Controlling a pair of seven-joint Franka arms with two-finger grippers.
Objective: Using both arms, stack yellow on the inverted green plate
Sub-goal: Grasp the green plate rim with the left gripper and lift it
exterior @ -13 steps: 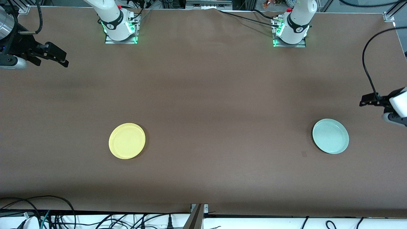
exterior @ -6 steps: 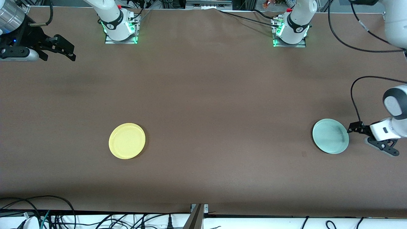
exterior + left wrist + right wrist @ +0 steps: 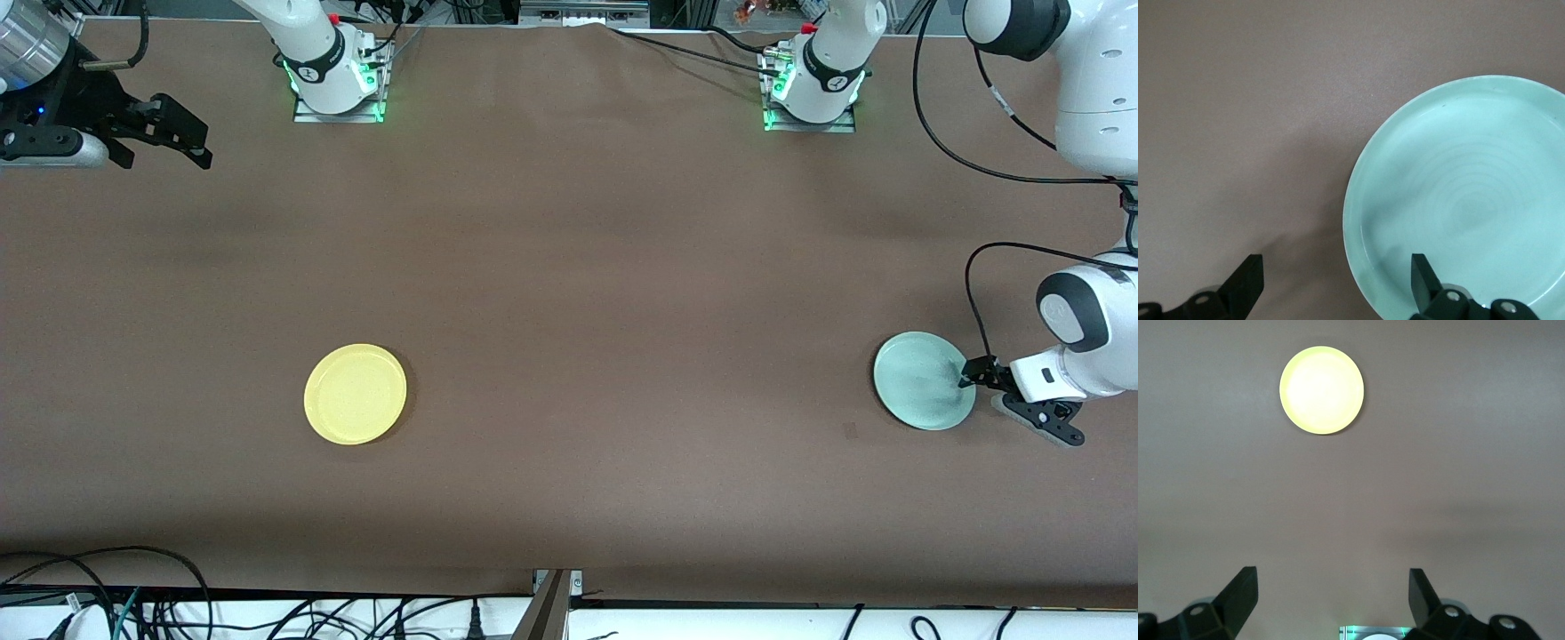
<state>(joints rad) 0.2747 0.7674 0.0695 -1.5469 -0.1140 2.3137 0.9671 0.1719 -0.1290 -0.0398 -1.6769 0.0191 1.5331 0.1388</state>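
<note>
My left gripper will make the whole plate (image 3: pixel 923 380) tip up and follow along when I turn it, because the green plate's rim (image 3: pixel 1365 293) is between my open fingers.
The yellow plate (image 3: pixel 356 394) lies hollow side up on the brown table, toward the right arm's end; it also shows in the right wrist view (image 3: pixel 1321 390). The green plate (image 3: pixel 925 380) (image 3: pixel 1465 207) lies toward the left arm's end, hollow side up. My left gripper (image 3: pixel 982 384) (image 3: pixel 1338 267) is low at that plate's edge, open, with one finger over the plate's inside and the other over bare table, so the rim lies between them. My right gripper (image 3: pixel 197 147) (image 3: pixel 1331 580) hangs open and empty over the right arm's end of the table.
The two arm bases (image 3: pixel 338 84) (image 3: pixel 813 89) with green lights stand at the table's edge farthest from the front camera. A black cable (image 3: pixel 973 284) loops above the left gripper. Loose cables (image 3: pixel 133 604) lie below the table's near edge.
My left arm has swung down and in from the table's end, bringing its open gripper to the green plate's edge. My right gripper shifted slightly, then held still.
</note>
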